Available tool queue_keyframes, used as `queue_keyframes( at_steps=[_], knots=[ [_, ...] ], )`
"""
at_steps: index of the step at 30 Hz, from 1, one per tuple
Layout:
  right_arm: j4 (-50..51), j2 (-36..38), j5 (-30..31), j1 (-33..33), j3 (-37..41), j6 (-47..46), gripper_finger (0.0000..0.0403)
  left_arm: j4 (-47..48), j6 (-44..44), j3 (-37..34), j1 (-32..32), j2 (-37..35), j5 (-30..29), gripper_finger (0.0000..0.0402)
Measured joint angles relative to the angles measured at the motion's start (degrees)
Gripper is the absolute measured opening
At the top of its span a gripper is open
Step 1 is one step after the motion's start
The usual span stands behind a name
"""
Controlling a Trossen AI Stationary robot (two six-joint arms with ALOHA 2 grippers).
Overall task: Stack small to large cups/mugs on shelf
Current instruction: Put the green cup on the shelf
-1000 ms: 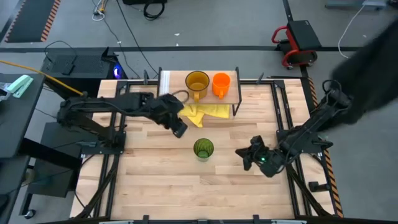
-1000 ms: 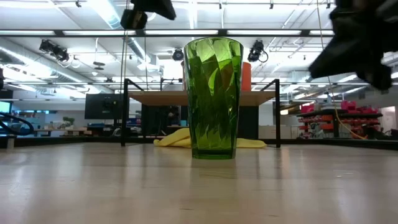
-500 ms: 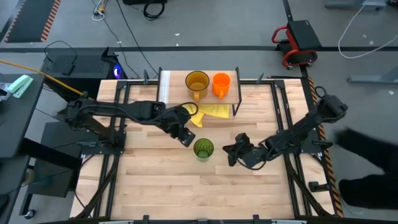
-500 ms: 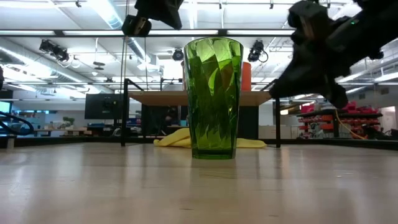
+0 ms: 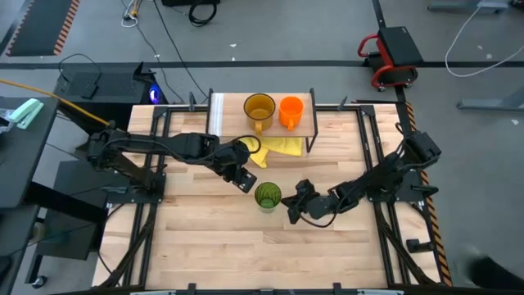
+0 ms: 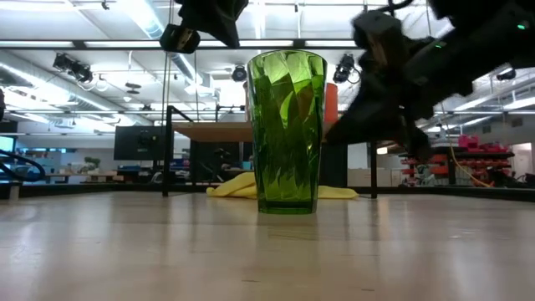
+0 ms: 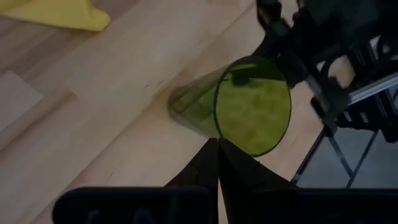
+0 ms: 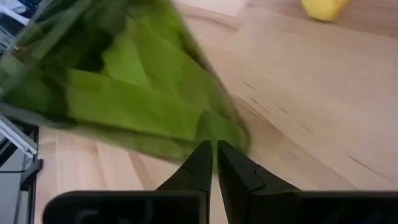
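Note:
The dark green tumbler's rim (image 5: pixel 268 193) is past my closed left gripper, so next my right gripper pushes the tumbler nearer before my left gripper opens over its rim (image 7: pixel 217 113).
The dark green tumbler (image 5: pixel 268 196) stands upright on its base mid-table; it also shows in the low view (image 6: pixel 287 134). The amber mug (image 5: pixel 259 109) and the orange mug (image 5: pixel 291 111) stand side by side on the shelf (image 5: pixel 225 111) at the far edge. My left gripper (image 5: pixel 243 182) is shut and hovers above and just left of the tumbler's rim (image 7: pixel 252 106). My right gripper (image 5: pixel 291 209) is nearly shut, low and close beside the tumbler's right side (image 8: pixel 124 93). I see no touch.
A yellow cloth (image 5: pixel 274 147) lies on the table under and in front of the shelf. Black frame rails (image 5: pixel 372 147) run along the table's left and right sides. Bare tabletop (image 5: pixel 246 254) lies toward the near edge.
My right gripper has moved a short way left, from right of the table's middle, up close to the green tumbler. My left gripper has moved a little toward the near edge, closer to the tumbler. The tumbler has stayed where it was.

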State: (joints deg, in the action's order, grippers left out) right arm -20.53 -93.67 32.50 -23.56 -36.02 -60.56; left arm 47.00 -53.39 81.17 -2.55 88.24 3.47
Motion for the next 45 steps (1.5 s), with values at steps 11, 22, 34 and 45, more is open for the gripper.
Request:
queue_keyframes(
  at_steps=[11,22,34,45],
  knots=[
    [0.5,-3.7,-3.8,3.7,-7.3,7.8,0.0013,1.8,0.0,0.0,-0.7,0.1,0.0,0.0016],
    [0.9,-7.6,-9.2,5.7,-12.6,11.3,0.0014,5.4,-2.2,0.0,-3.7,0.0,0.2,0.002],
    [9.5,-3.5,-9.3,4.6,-11.8,10.6,0.0019,11.0,-4.5,0.0,-4.8,0.2,-1.4,0.0011],
    [12.0,-1.4,-9.7,3.4,-11.9,8.9,0.0048,10.6,-3.8,0.1,-4.6,1.5,-1.9,0.0053]
  ],
)
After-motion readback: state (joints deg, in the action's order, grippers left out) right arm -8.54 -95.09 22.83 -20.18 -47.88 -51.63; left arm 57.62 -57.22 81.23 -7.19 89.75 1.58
